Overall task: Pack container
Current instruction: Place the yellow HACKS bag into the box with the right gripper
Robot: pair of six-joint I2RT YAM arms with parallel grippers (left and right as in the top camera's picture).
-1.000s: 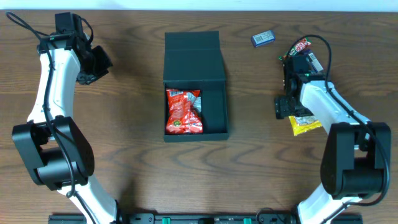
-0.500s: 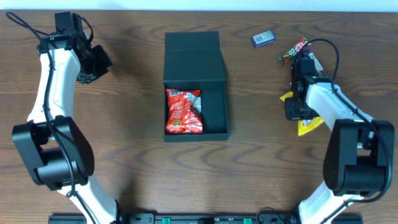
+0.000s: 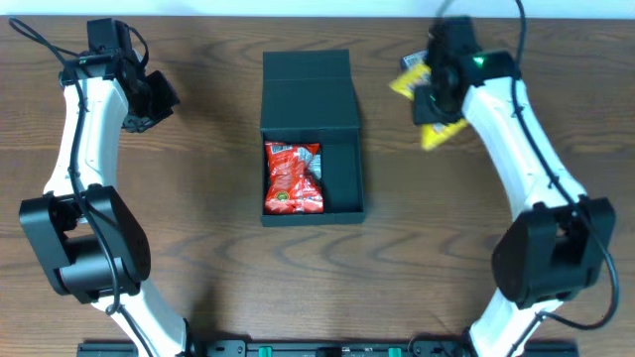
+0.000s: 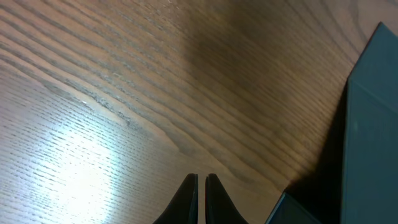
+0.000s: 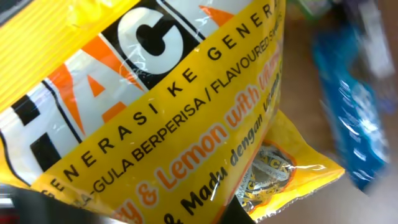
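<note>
My right gripper is carrying the yellow packet (image 3: pixel 443 134) clear of the blue packet, and the container is open. It should keep carrying the yellow packet until it is over the red packet (image 3: pixel 293 178).
The container (image 3: pixel 308 94), a dark teal square box, stands open at the table's middle with its flap lid folded back. A red snack packet (image 3: pixel 293 178) lies in its left half. My right gripper (image 3: pixel 429 107) hangs to the right of the lid, shut on a yellow sweets packet (image 3: pixel 442 134). That yellow packet (image 5: pixel 155 106) fills the right wrist view and hides most of the fingers (image 5: pixel 236 214). My left gripper (image 3: pixel 159 99) rests at the far left, shut and empty. In the left wrist view its fingertips (image 4: pixel 201 182) meet over bare wood.
A blue packet (image 5: pixel 354 124) shows blurred on the table beneath the yellow one in the right wrist view. The container's corner (image 4: pixel 373 124) reaches into the right side of the left wrist view. The right half of the box floor (image 3: pixel 342 174) is bare.
My right gripper closed on the yellow packet at the right side, lifted it and carried it up and leftward to beside the container's lid. The left arm has not moved.
</note>
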